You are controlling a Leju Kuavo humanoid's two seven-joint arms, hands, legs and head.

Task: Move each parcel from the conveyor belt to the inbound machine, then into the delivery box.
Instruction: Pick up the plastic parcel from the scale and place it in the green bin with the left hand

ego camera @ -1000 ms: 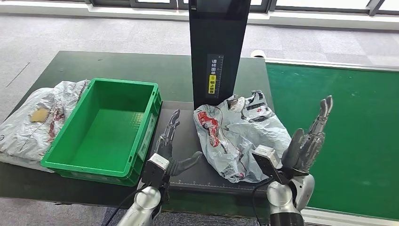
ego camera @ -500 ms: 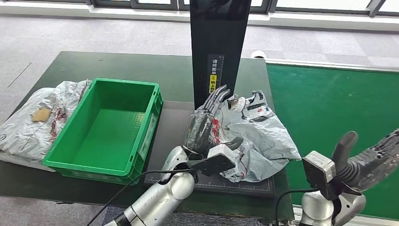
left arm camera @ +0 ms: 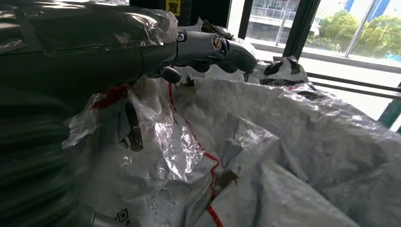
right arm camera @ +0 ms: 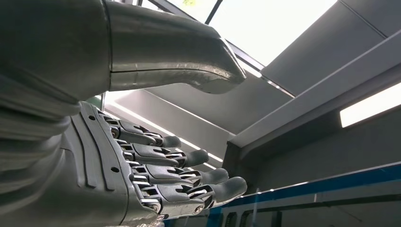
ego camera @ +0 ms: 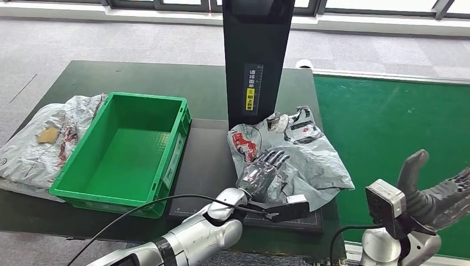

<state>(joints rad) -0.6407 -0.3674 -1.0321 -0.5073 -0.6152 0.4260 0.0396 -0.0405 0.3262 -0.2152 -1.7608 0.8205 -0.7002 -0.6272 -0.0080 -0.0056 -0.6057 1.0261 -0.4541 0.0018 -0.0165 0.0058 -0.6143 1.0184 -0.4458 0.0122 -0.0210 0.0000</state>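
Observation:
My gripper will carry the grey-white parcel (ego camera: 294, 149) to the delivery box, and the parcel will fold over and flop on the way, because loose, creased plastic (ego camera: 324, 173) spreads wide across the platform.
A crumpled grey-white plastic parcel (ego camera: 313, 160) with red print lies on the black platform (ego camera: 205, 160) of the inbound machine, at the foot of its black tower (ego camera: 255, 61). My left hand (ego camera: 261, 176) lies on top of the parcel near its front, fingers spread over the plastic. In the left wrist view, the fingers (left arm camera: 213, 47) stretch over the parcel (left arm camera: 283, 156). My right hand (ego camera: 443, 194) hangs off to the right over the conveyor belt's near edge, fingers apart and empty; the right wrist view shows the same hand (right arm camera: 142, 156). The green delivery box (ego camera: 105, 197) stands left of the platform, empty.
A second grey parcel (ego camera: 33, 149) lies on the dark table left of the green box. The green conveyor belt (ego camera: 399, 127) runs along the right side. The tower rises directly behind the parcel.
My left hand moved right from over the platform beside the parcel, then down onto the parcel. My right hand swung from upright beside the parcel out to the right and lower.

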